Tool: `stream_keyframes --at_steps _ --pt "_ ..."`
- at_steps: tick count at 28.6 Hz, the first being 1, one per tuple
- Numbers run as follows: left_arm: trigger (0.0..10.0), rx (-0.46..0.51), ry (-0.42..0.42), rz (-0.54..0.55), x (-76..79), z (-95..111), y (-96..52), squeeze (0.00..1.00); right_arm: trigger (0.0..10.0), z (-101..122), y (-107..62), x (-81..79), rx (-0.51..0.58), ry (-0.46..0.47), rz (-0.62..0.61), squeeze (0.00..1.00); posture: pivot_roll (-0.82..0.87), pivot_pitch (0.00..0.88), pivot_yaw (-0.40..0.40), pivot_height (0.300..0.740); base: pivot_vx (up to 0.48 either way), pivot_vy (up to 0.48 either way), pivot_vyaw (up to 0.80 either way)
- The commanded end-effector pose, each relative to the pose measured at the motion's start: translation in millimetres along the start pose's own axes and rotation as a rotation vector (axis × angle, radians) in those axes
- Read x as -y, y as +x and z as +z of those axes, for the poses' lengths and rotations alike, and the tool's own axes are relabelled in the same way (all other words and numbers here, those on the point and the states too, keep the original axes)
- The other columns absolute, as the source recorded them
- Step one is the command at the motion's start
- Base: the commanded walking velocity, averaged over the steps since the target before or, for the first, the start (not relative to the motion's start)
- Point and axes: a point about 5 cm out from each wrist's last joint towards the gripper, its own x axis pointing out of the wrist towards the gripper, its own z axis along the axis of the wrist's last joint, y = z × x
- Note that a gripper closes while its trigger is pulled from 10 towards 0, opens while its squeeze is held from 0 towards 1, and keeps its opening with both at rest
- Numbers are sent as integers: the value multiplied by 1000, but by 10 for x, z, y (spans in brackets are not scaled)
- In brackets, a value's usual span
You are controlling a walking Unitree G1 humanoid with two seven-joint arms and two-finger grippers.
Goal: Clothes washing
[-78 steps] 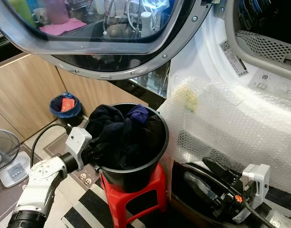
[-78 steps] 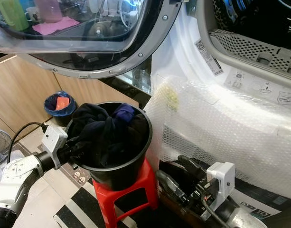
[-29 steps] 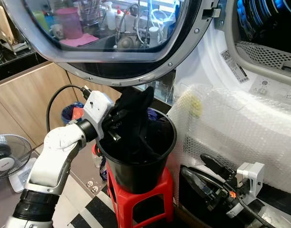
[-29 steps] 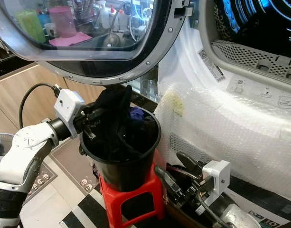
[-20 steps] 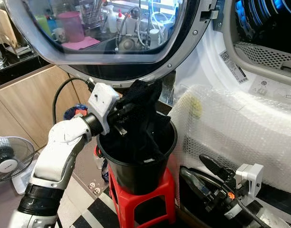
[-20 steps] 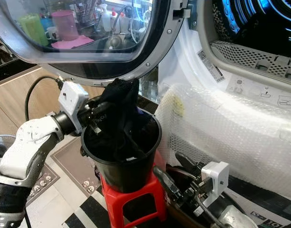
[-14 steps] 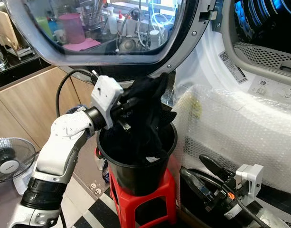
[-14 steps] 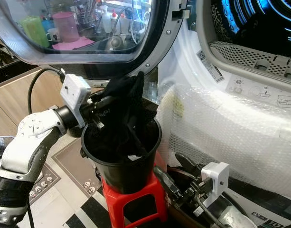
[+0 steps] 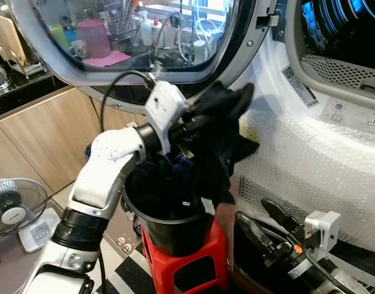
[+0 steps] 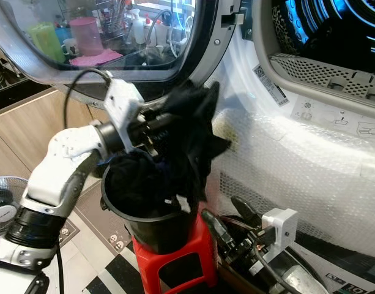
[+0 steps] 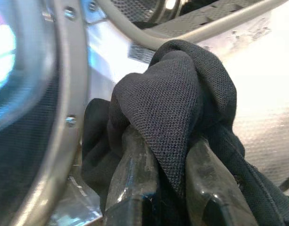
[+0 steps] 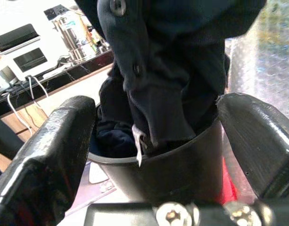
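My gripper will carry the black garment (image 9: 215, 144) away, and the garment will leave the dark clothes behind because the tail (image 9: 218, 188) hangs loose at the bucket's rim.
My left gripper (image 9: 197, 122) is shut on a black garment (image 9: 224, 141), held above the right rim of the black bucket (image 9: 175, 229). The garment's tail hangs down into the bucket, where more dark clothes (image 9: 159, 184) lie. In the left wrist view the cloth (image 11: 177, 94) is bunched between the two fingers (image 11: 135, 179), with the washer's grey drum rim behind. The open drum (image 9: 346, 37) is up on the right. My right gripper (image 9: 263, 217) stays low beside the stool, open, its fingers (image 12: 45, 165) spread wide and facing the bucket (image 12: 182, 169).
The bucket stands on a red stool (image 9: 190, 269). The washer's round door (image 9: 132, 49) hangs open over the bucket. Bubble wrap (image 9: 309, 165) covers the washer front. Wooden cabinets (image 9: 40, 122) and a small fan (image 9: 10, 208) are on the left.
My left gripper rose up and right with the black garment, pulling it mostly out toward the washer. The right arm has hardly moved.
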Motion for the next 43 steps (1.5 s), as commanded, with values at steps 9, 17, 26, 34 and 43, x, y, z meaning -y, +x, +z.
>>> stream_keyframes --at_steps 9,17,26,34,43 --pt "10000 43 -11 -97 157 -41 231 0 10000 -5 -109 15 -11 0 -25 0 -67 102 99 740 0 0 0" --pt "10000 70 -28 -125 290 -37 473 0 10000 43 -117 28 11 -13 -81 1000 -71 103 105 740 0 0 0" --pt "10000 133 -35 -146 425 84 711 0 10000 107 -56 36 61 -26 -133 0 -70 96 108 740 0 0 0" --pt "10000 171 -57 -152 571 152 854 0 10000 180 85 -22 160 -4 -245 0 -67 95 109 740 0 0 0" --pt "10000 202 -112 -172 847 174 954 0 10000 249 157 -169 258 84 -216 0 -62 95 114 740 0 0 0"
